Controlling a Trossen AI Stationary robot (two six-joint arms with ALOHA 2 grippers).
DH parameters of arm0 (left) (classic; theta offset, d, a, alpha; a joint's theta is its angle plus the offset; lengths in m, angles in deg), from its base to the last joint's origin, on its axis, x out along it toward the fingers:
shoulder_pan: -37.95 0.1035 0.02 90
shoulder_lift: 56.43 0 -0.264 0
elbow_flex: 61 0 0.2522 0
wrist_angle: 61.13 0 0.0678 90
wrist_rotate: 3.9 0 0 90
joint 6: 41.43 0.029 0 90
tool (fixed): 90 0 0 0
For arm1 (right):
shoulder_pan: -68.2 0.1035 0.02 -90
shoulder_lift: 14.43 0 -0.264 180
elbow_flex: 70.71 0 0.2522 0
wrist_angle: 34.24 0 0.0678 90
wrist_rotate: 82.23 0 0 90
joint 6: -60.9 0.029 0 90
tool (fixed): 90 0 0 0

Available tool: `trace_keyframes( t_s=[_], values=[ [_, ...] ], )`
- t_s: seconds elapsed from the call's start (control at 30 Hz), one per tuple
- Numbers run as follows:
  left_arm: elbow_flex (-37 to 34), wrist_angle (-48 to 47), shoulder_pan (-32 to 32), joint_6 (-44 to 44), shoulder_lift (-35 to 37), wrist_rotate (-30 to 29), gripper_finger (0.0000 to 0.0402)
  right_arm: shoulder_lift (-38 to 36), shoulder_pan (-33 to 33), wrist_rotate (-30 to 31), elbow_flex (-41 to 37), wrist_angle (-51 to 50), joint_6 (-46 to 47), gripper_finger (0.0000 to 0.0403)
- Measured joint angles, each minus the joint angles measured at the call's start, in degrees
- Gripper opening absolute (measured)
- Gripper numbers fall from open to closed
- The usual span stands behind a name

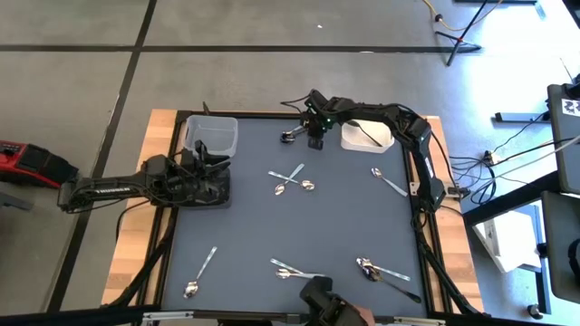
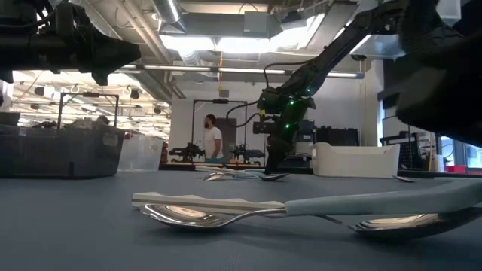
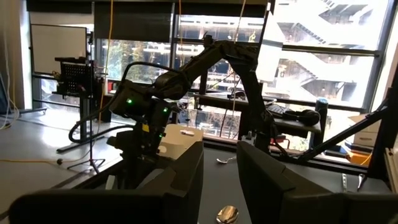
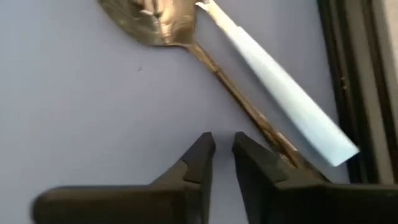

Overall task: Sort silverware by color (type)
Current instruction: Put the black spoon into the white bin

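The brass-toned spoon's handle [image 4: 266, 126] runs under one finger, outside the slit of my right gripper. Next, I rise, open and straddle the handle nearer the spoon's bowl [image 4: 216, 70].
My right gripper [image 1: 313, 138] [image 4: 224, 146] reaches to the table's far middle and points down at the mat. Only a narrow slit shows between its fingers, with nothing in it. Right beside it lies a brass-toned spoon [image 4: 158, 22] [image 1: 290, 137] flat on the mat, and a pale, flat utensil handle [image 4: 280, 99] lies along it. Other silver spoons lie scattered: a crossed pair [image 1: 292, 179], one [image 1: 388, 181] at the right, and several near the near edge. My left gripper [image 1: 222, 181] [image 3: 219, 168] waits by the clear bin, part open and empty. My right gripper comes from above, pointing down. The free end of the brass-toned spoon's handle [image 4: 270, 134] runs under one finger [image 4: 261, 162], which hides it. I cannot tell whether that finger touches the handle.
A clear plastic bin [image 1: 210, 134] stands at the far left of the mat. A white bin [image 1: 367, 136] at the far right holds a dark utensil. Spoons lie close to the low camera [image 2: 203, 214]. A person [image 2: 213, 139] stands far back in the room.
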Motion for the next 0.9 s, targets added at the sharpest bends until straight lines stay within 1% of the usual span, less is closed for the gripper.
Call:
trace_keyframes(
  t_s=[0.1, 0.13, 0.3, 0.43, 0.5, 0.63, 0.8, 0.9],
  values=[
    [0.0, 0.02, 0.0, 0.0, 0.0, -0.38, 0.0092, 0.0, 0.02, -0.45, -0.07, -1.6, 0.0, 0.0014],
    [0.0, 0.08, 0.0, 0.0, 0.0, -0.58, 0.0092, 0.0, 0.04, -0.45, -0.07, -1.87, 0.0, 0.0007],
    [0.0, 0.5, 0.0, 0.0, 0.0, -2.65, 0.0092, 0.01, 0.33, -0.44, 0.28, -2.6, 0.18, 0.0019],
    [0.0, 0.51, 0.0, 0.0, 0.0, -4.07, 0.0092, 0.29, 1.24, 0.17, 2.83, -4.75, 5.04, 0.0021],
    [0.0, 0.51, 0.0, 0.0, 0.0, -4.5, 0.0092, 0.49, 2.07, -0.92, 4.26, -5.29, 6.14, 0.0021],
    [0.0, 0.48, 0.0, 0.0, 0.0, -4.51, 0.0092, 0.36, 3.95, -1.27, 6.1, -2.29, 6.17, 0.0021],
    [0.0, 0.45, -0.01, -0.01, 0.0, -4.26, 0.0092, 0.37, 5.1, 0.61, 5.95, 0.79, 4.92, 0.0021],
    [0.0, 0.44, 0.0, 0.0, 0.0, -2.47, 0.0092, 0.37, 5.03, 2.3, 5.99, 2.15, 4.93, 0.0021]
  ],
)
